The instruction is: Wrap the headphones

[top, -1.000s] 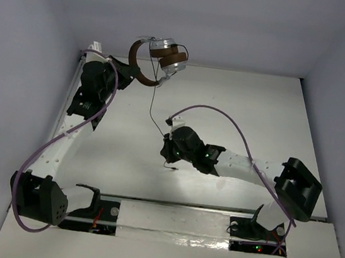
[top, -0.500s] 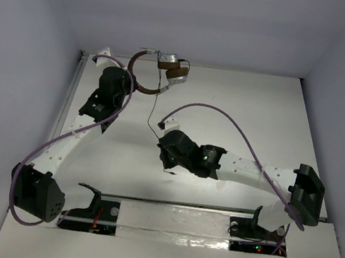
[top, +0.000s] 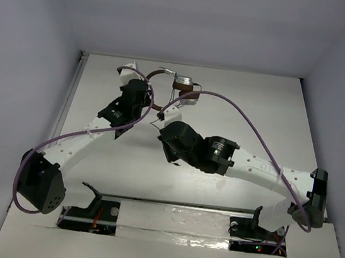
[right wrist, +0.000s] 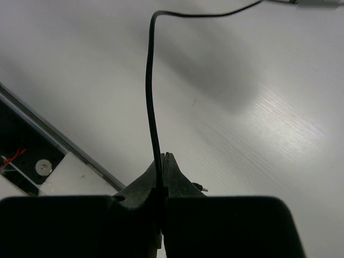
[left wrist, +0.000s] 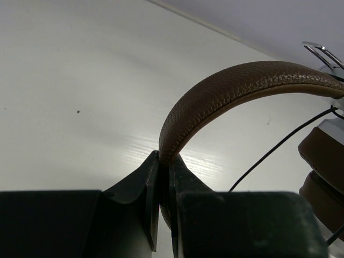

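My right gripper holds the cable's plug end (right wrist: 199,187) on the headphones' near side, near my left gripper, so I should turn back, taking the cable over the earcups (top: 187,88).
The headphones (top: 182,83) hang above the far middle of the table, silver earcup over brown pad. My left gripper (top: 150,104) is shut on the brown headband (left wrist: 236,86), pinched between its fingers near the band's middle (left wrist: 164,161). The ear pads (left wrist: 322,153) show at the right edge of the left wrist view. My right gripper (top: 167,156) is shut on the thin dark cable (right wrist: 151,97), which rises from the jaws and bends right. The cable's plug (right wrist: 201,187) sticks out just beside the right fingers. Both grippers are close together, the right one just nearer than the headphones.
Thick purple robot-arm cables (top: 249,129) arc over both arms. A metal rail (top: 68,102) runs along the table's left edge and the front edge rail (right wrist: 32,123) lies nearer than the right wrist. The back wall stands just behind the headphones.
My left arm has swung the headphones right and nearer, still above the far middle. My right gripper has stayed shut on the cable and risen, so both grippers are closer.
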`<state>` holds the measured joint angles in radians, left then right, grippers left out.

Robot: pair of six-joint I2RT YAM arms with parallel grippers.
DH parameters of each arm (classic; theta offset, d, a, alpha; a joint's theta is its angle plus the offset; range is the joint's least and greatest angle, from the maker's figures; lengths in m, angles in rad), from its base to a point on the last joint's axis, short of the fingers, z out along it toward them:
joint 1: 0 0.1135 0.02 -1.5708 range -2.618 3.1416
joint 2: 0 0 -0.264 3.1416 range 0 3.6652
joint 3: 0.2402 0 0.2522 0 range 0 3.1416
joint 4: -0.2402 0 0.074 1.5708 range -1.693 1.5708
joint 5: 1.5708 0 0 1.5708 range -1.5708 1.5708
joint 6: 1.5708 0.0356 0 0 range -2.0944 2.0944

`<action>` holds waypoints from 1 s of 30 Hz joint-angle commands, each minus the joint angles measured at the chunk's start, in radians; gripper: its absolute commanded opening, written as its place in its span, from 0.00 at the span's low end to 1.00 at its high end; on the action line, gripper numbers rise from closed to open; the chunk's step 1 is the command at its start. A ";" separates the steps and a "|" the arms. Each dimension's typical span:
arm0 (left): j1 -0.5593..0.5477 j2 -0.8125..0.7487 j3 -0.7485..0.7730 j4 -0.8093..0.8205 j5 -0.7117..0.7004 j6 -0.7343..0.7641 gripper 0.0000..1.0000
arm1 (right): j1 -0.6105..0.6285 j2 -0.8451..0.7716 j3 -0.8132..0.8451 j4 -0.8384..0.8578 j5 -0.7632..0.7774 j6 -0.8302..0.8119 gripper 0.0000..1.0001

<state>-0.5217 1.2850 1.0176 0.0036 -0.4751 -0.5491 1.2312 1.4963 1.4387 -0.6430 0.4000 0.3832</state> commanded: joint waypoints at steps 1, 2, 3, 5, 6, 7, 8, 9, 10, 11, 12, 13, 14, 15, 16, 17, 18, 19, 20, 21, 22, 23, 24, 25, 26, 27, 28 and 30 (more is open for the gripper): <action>-0.012 0.004 -0.033 0.090 0.012 -0.009 0.00 | 0.002 -0.007 0.061 -0.049 0.094 -0.073 0.00; -0.021 -0.003 -0.043 0.102 0.045 -0.006 0.00 | 0.002 -0.004 0.069 -0.058 0.108 -0.081 0.00; -0.021 -0.003 -0.051 0.101 0.055 -0.008 0.00 | 0.002 -0.001 0.078 -0.064 0.132 -0.089 0.00; -0.031 -0.007 -0.057 0.095 0.081 0.005 0.00 | 0.002 0.007 0.104 -0.075 0.158 -0.115 0.00; -0.040 -0.010 -0.062 0.092 0.093 0.009 0.00 | 0.002 0.013 0.114 -0.083 0.193 -0.121 0.00; -0.040 -0.013 -0.065 0.085 0.099 0.011 0.00 | -0.007 0.016 0.129 -0.087 0.210 -0.128 0.00; -0.040 -0.022 -0.070 0.078 0.104 0.014 0.00 | -0.021 0.015 0.134 -0.087 0.220 -0.142 0.00; -0.040 -0.030 -0.085 0.079 0.111 0.014 0.00 | -0.021 0.013 0.138 -0.086 0.226 -0.147 0.00; -0.040 -0.038 -0.089 0.081 0.119 0.018 0.00 | -0.033 0.006 0.143 -0.083 0.226 -0.159 0.00; -0.040 -0.045 -0.094 0.078 0.130 0.020 0.00 | -0.042 0.002 0.147 -0.067 0.223 -0.167 0.00; -0.040 -0.047 -0.100 0.078 0.136 0.023 0.00 | -0.042 -0.001 0.147 -0.061 0.203 -0.174 0.00; -0.040 -0.047 -0.100 0.076 0.141 0.024 0.00 | -0.055 -0.001 0.149 -0.057 0.197 -0.181 0.00; -0.049 -0.043 -0.100 0.072 0.151 0.026 0.00 | -0.055 0.002 0.157 -0.058 0.197 -0.190 0.00; -0.049 -0.039 -0.102 0.073 0.156 0.029 0.00 | -0.055 0.010 0.164 -0.063 0.185 -0.191 0.00; -0.049 -0.035 -0.102 0.070 0.161 0.026 0.00 | -0.055 0.016 0.172 -0.064 0.168 -0.191 0.00; -0.049 -0.029 -0.103 0.075 0.171 0.020 0.00 | -0.055 0.027 0.177 -0.060 0.146 -0.185 0.00; -0.049 -0.027 -0.103 0.081 0.184 0.012 0.00 | -0.055 0.031 0.174 -0.054 0.082 -0.181 0.00; -0.049 -0.026 -0.099 0.088 0.197 0.005 0.00 | -0.055 0.035 0.170 -0.047 0.048 -0.169 0.00; -0.049 -0.015 -0.090 0.088 0.216 -0.002 0.00 | -0.055 0.045 0.164 -0.041 0.027 -0.158 0.00; -0.049 -0.004 -0.058 0.081 0.227 -0.009 0.00 | -0.042 0.050 0.149 -0.035 -0.005 -0.150 0.00; -0.049 0.010 -0.039 0.072 0.231 -0.014 0.00 | -0.032 0.051 0.138 -0.024 -0.016 -0.145 0.00; -0.049 0.032 -0.022 0.064 0.251 -0.017 0.00 | -0.021 0.050 0.132 -0.015 -0.029 -0.141 0.00; -0.049 0.040 -0.010 0.067 0.266 -0.023 0.00 | -0.012 0.054 0.131 -0.008 -0.041 -0.138 0.00; -0.049 0.048 0.002 0.075 0.280 -0.029 0.00 | 0.000 0.055 0.132 -0.003 -0.061 -0.136 0.00; -0.049 0.056 0.006 0.099 0.311 -0.041 0.00 | 0.001 0.051 0.132 0.002 -0.072 -0.135 0.00; -0.049 0.059 0.007 0.107 0.328 -0.046 0.00 | 0.001 0.041 0.132 0.012 -0.081 -0.136 0.00; -0.049 0.062 0.018 0.110 0.338 -0.049 0.00 | 0.001 0.036 0.137 0.014 -0.081 -0.136 0.00; -0.049 0.069 0.025 0.111 0.358 -0.049 0.00 | 0.001 0.028 0.141 0.013 -0.063 -0.142 0.00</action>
<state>-0.5644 1.3705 0.9764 0.0193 -0.1848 -0.5575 1.2293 1.5562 1.5642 -0.6872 0.3576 0.2394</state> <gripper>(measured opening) 0.050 0.011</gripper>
